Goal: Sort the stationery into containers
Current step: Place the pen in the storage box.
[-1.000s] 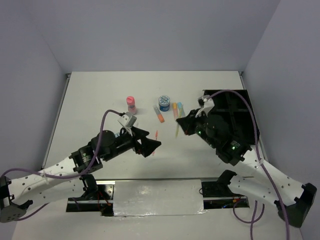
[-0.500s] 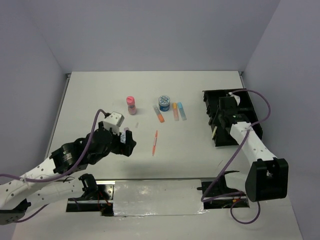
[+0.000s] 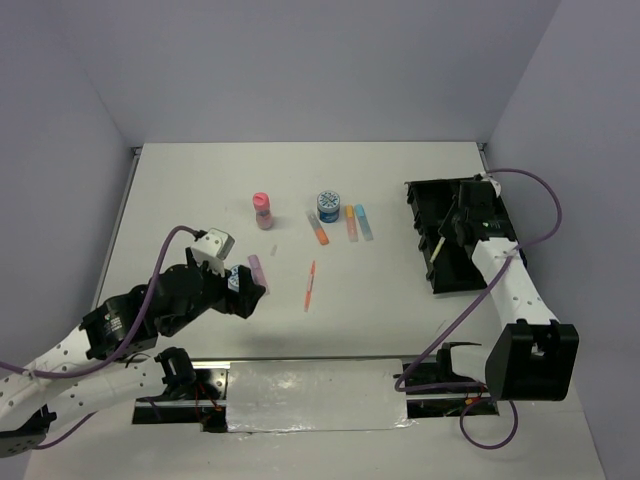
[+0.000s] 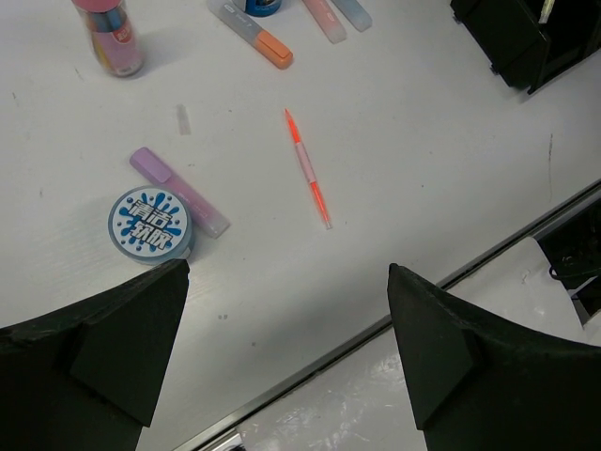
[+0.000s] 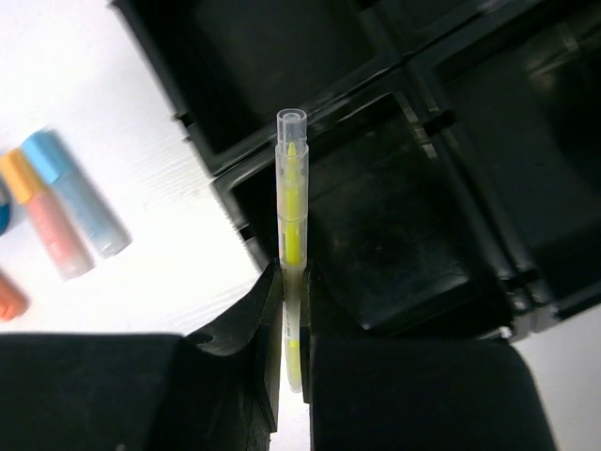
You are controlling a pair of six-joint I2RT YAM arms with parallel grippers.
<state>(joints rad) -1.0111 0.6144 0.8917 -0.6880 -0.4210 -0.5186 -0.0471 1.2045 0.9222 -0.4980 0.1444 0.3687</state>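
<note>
The thin yellow pen's near end (image 3: pixel 430 275) pokes out over the tray's rim, so my right gripper needs to bring the pen all the way inside the near compartment (image 3: pixel 455 271) before letting it go.
My right gripper (image 5: pixel 294 282) is shut on the thin yellow pen (image 5: pixel 292 211) and holds it over a compartment at the near left of the black organiser tray (image 5: pixel 376 216). From above, the gripper (image 3: pixel 447 232) and the pen (image 3: pixel 437 249) are at the tray's (image 3: pixel 480 262) left edge. My left gripper (image 4: pixel 286 272) is open and empty above the near table. Ahead of it lie a patterned-lid tub (image 4: pixel 150 224), a purple marker (image 4: pixel 178 191) and the thin orange pen (image 4: pixel 308 169). A pink bottle (image 3: pixel 262 209), a second tub (image 3: pixel 328 206), two orange markers (image 3: pixel 318 230) and a blue marker (image 3: pixel 365 222) stand farther back.
The table's near edge with a metal strip (image 4: pixel 404 319) runs just under my left gripper. The tray's other compartments (image 5: pixel 526 122) look dark, and I cannot tell what is in them. Grey walls close in the table at the back and both sides.
My right arm has swung from the table's middle to the tray with the yellow pen. My left arm has pulled back to the near left, uncovering the purple marker.
</note>
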